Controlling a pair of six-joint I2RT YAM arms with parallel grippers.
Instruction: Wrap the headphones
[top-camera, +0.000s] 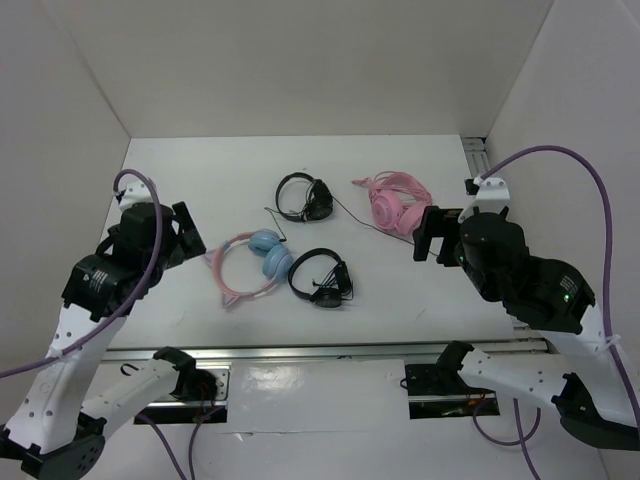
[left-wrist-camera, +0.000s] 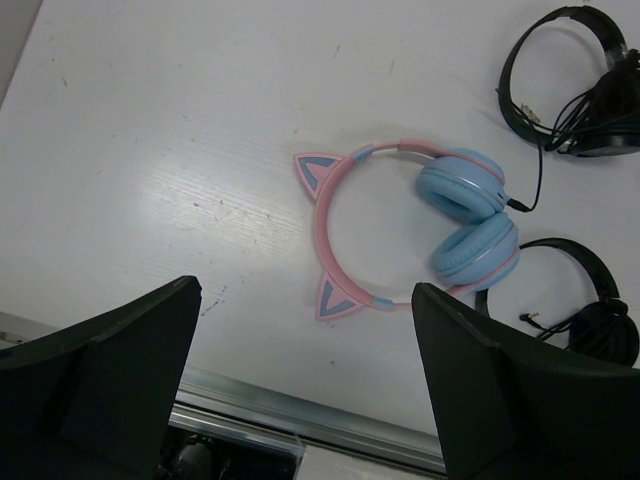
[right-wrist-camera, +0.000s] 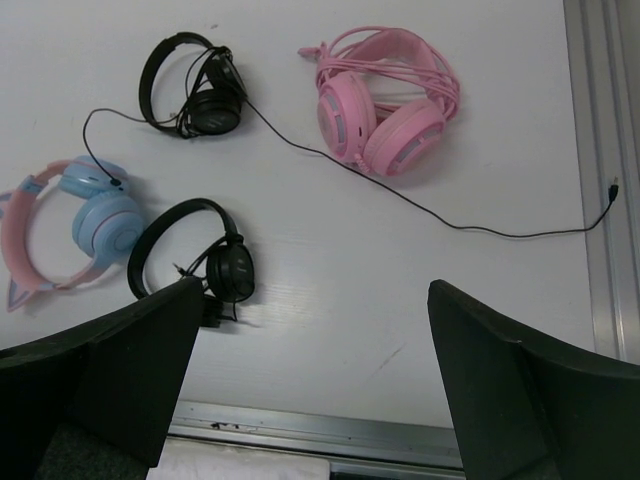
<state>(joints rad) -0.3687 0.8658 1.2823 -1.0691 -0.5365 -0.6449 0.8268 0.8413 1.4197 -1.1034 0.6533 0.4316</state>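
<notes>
The pink headband (top-camera: 218, 271) is clear between its cat ears (top-camera: 218, 276), with my fingers open across its narrow width, so my left gripper should keep going down and close there.
The headphones (top-camera: 256, 262) lie flat left of the table's middle, with light blue ear cups (left-wrist-camera: 462, 188) stacked side by side and a pink cat-ear headband (left-wrist-camera: 324, 225) curving left. Their thin dark cable (right-wrist-camera: 420, 208) leaves the upper cup, passes the far black headphones and runs right to a plug near the right rail. My left gripper (top-camera: 186, 236) hangs open and empty above the table, left of the headband. My right gripper (top-camera: 436, 236) hangs open and empty right of the middle, near the all-pink headphones.
All-pink headphones lie at the back right. One black pair (top-camera: 305, 197) lies behind the blue cups, another (top-camera: 320, 277) right beside them. A metal rail (top-camera: 320, 352) runs along the near edge, another (right-wrist-camera: 600, 120) along the right. White walls enclose the table.
</notes>
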